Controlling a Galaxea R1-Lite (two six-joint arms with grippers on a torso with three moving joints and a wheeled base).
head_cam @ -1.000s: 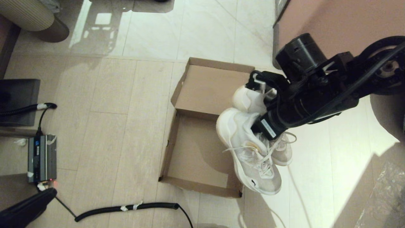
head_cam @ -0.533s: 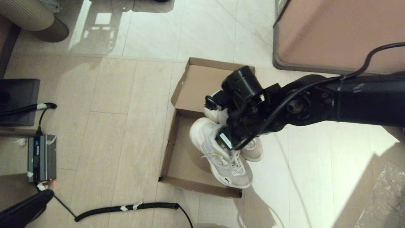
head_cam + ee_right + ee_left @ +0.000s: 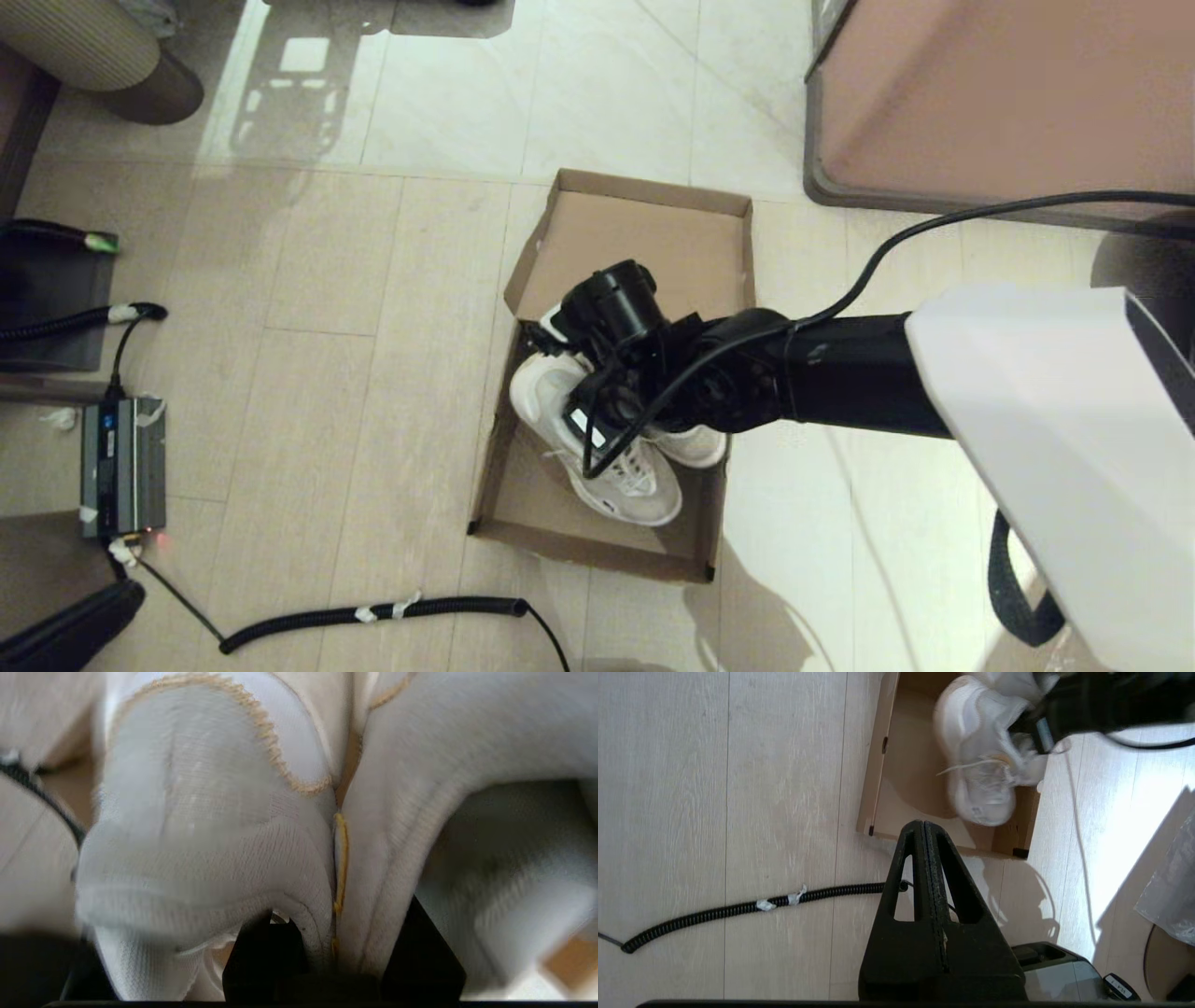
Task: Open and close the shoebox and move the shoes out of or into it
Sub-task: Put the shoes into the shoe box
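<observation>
Both white shoes [image 3: 636, 491] hang inside the open shoebox's sides, so my right gripper should go on lowering them until their soles sit on the shoebox's bottom [image 3: 535, 487], then let go.
The brown cardboard shoebox [image 3: 523, 509] lies open on the floor, its lid [image 3: 644, 243] folded back flat on the far side. My right gripper [image 3: 583, 387] is shut on the collars of both white shoes [image 3: 635, 481] and holds them low over the box, toes pointing toward me. In the right wrist view the two collars [image 3: 341, 858] are pinched together between the black fingers [image 3: 261, 947]. The left wrist view shows the shoes [image 3: 985, 770] above the box [image 3: 878, 765]. My left gripper [image 3: 924, 826] is shut and empty, parked near the box's front edge.
A large pinkish-brown block [image 3: 990, 103] with a dark rim stands at the far right. A black coiled cable [image 3: 373, 613] runs across the floor in front of the box. A grey power unit [image 3: 121, 467] and a dark panel [image 3: 56, 299] sit at the left.
My right arm has swung left and down, carrying both shoes from beside the box's right wall to low over its inside.
</observation>
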